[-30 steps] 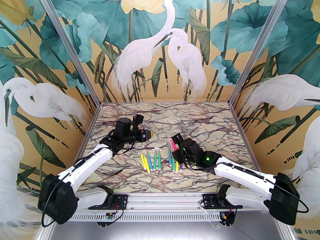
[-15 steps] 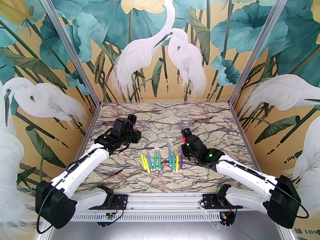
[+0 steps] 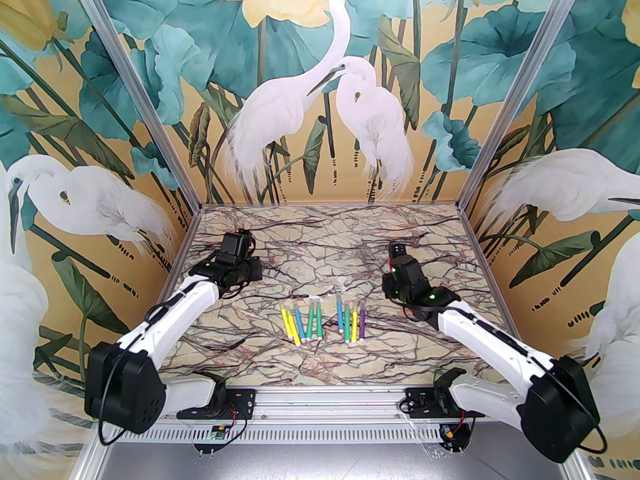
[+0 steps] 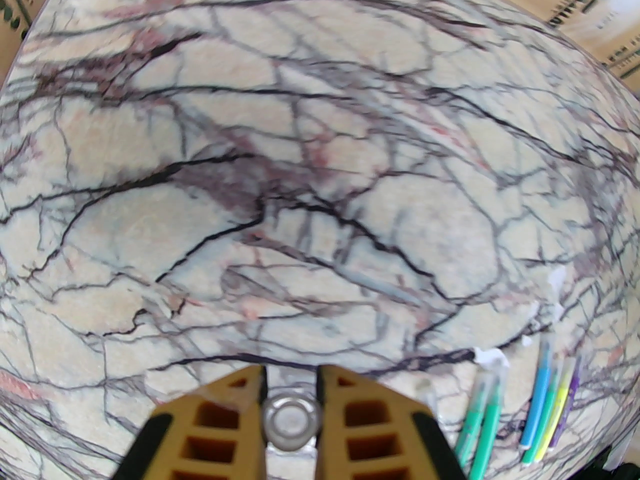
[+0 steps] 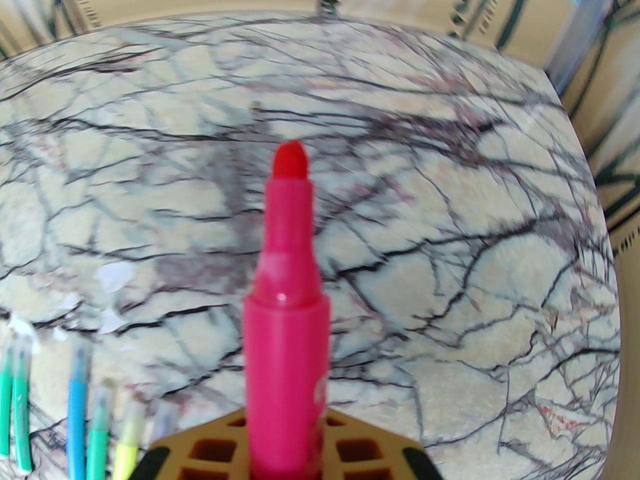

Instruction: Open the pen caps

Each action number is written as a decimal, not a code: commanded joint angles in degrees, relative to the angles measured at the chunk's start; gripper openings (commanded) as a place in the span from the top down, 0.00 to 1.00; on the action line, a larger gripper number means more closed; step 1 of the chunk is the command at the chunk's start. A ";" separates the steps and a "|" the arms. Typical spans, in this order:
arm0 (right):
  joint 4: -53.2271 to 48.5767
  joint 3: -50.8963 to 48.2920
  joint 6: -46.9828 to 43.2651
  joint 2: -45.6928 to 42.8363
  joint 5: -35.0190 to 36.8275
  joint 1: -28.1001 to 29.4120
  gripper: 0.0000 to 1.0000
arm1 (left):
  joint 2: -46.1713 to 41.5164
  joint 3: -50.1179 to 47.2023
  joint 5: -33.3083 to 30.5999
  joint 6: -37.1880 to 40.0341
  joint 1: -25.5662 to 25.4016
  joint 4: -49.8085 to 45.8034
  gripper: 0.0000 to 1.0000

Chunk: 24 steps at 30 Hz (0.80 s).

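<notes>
The red tip is free of its clear cap, so my right gripper should go on lowering the pink pen to the open marble before it lets go of it there.
My right gripper [image 5: 286,430] is shut on a pink pen [image 5: 287,318] whose red tip [image 5: 290,160] stands bare and points away over the table. In my left gripper [image 4: 291,388], shut, sits a clear pen cap [image 4: 291,420], seen end-on between the yellow fingers [image 4: 235,418]. In the top view the left arm [image 3: 232,260] is at mid-left and the right arm [image 3: 402,273] at mid-right, well apart. Several pens lie between them in a left group [image 3: 301,324] and a right group [image 3: 351,324]. Ragged white patches [image 3: 341,282] lie just behind them.
The marble table [image 3: 320,363] is walled by painted panels on three sides, with metal posts at the back corners. Both arm bases sit on the rail [image 3: 320,403] at the near edge. Bare marble lies behind the pens and to both sides.
The grippers were close together over the pens a second ago. The left has since swung back and left with the cap, the right back and right with the pink pen.
</notes>
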 commanded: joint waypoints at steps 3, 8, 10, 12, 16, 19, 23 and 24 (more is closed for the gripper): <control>1.51 1.03 3.68 4.71 -2.70 -4.26 1.00 | 5.62 -0.39 2.93 -2.37 3.46 1.90 1.00; 1.69 1.73 6.95 9.45 -2.56 -7.49 1.00 | 9.38 -0.55 5.41 -3.01 5.42 3.20 1.00; 1.77 2.00 7.82 11.38 -3.21 -8.97 1.00 | 10.78 -0.55 6.12 -2.94 6.04 3.16 1.00; 2.37 2.10 8.31 13.27 -3.92 -10.10 1.00 | 12.23 -0.61 7.15 -2.76 7.01 3.19 1.00; 2.10 3.06 8.62 16.46 -3.77 -10.89 1.00 | 14.73 -0.75 9.55 -2.73 8.29 3.80 1.00; 1.29 4.15 9.10 18.64 -2.76 -11.21 1.00 | 16.61 -0.47 10.72 -2.65 8.62 3.96 1.00; 1.46 4.48 9.51 20.10 -2.91 -11.56 1.00 | 19.05 -0.33 11.41 -2.48 8.75 4.24 1.00; 1.61 4.52 9.69 20.46 -3.03 -11.74 1.00 | 19.64 -0.26 11.58 -2.48 8.83 4.31 1.00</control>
